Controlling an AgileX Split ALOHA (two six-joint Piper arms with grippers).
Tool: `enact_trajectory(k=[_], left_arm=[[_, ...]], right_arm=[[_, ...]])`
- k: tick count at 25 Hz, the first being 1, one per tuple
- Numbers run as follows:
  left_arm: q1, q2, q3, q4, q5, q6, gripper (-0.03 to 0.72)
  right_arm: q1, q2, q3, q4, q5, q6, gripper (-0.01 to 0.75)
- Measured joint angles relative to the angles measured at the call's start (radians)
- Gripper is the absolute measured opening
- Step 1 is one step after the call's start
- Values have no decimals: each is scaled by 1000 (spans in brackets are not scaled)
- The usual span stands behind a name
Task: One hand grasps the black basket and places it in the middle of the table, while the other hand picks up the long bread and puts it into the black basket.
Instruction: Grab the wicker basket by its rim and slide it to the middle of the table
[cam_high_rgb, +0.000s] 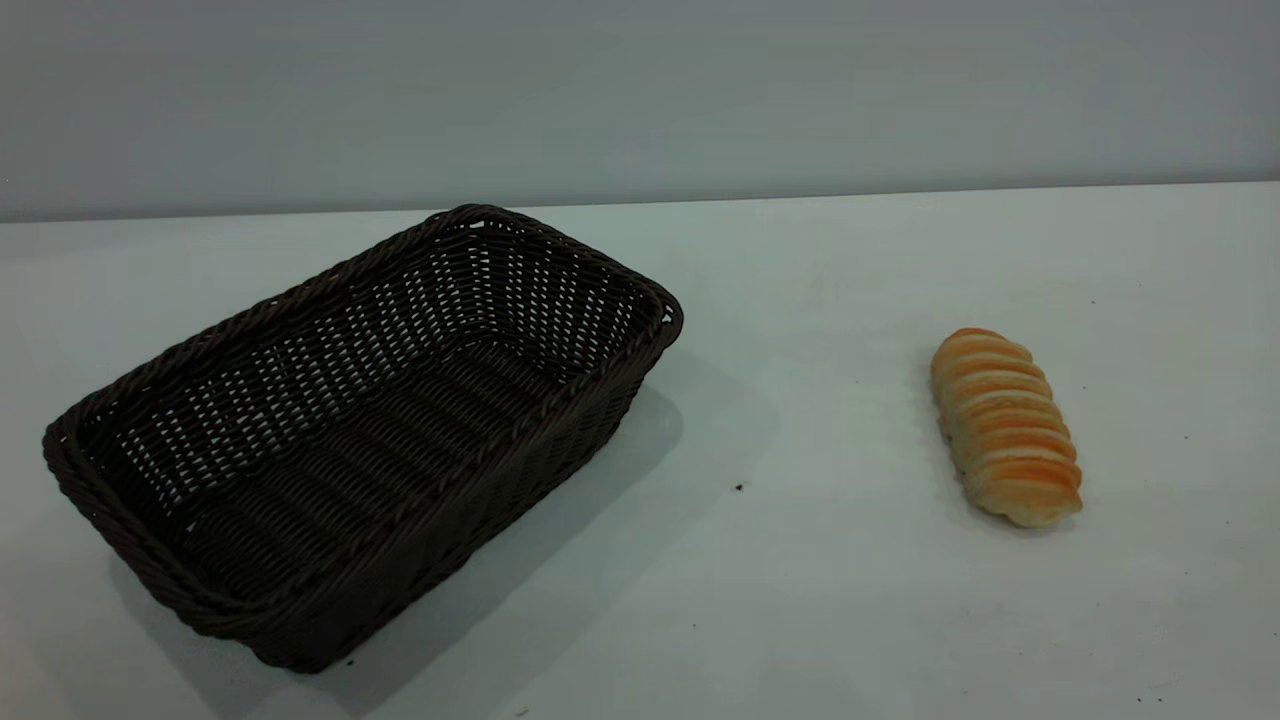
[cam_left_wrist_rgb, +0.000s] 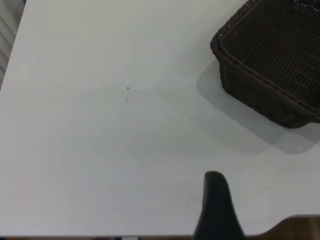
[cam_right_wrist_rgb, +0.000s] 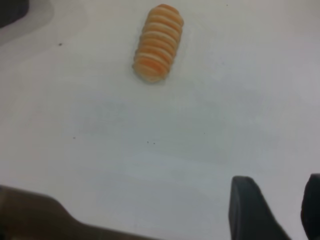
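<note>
Next, my right gripper backs away while my left gripper centers the black basket by the end (cam_high_rgb: 126, 528) opposite the bread, because the black basket is slanted (cam_high_rgb: 372, 438) off the middle of the table.
The black basket (cam_high_rgb: 360, 430) stands empty on the left part of the white table (cam_high_rgb: 820, 560), set at an angle; one end of it shows in the left wrist view (cam_left_wrist_rgb: 272, 60). The long bread (cam_high_rgb: 1005, 425) lies striped side up on the right part of the table, apart from the basket, and shows in the right wrist view (cam_right_wrist_rgb: 157, 42). My left gripper (cam_left_wrist_rgb: 270, 187) shows one black finger (cam_left_wrist_rgb: 216, 205) over bare table, short of the basket, with nothing held. My right gripper (cam_right_wrist_rgb: 278, 182) is open and empty, well short of the bread. Neither gripper appears in the exterior view.
The table's near edge shows in the left wrist view (cam_left_wrist_rgb: 300, 227) and the right wrist view (cam_right_wrist_rgb: 30, 215). A small dark speck (cam_high_rgb: 739, 487) lies between basket and bread. A corner of the basket (cam_right_wrist_rgb: 12, 10) shows in the right wrist view.
</note>
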Motion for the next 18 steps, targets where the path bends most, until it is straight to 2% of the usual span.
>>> enact_trajectory(k=[4,8,15,17,18], left_arm=[[0,0,0,0,0,-5,585],[0,0,-13,-35,-15,-90,585],[0,3,-50,-182,-265,-165,585],[0,36,-50,-254,-339,-167,585],[0,71,-50,-288,-375,-170,585]], right_arm=[[0,0,0,2,0,0,239],[0,0,0,26,0,0,239],[0,0,-2,47,-39,92,239],[0,0,-3,58,-120,113,239],[0,1,-3,66,-203,126,239]])
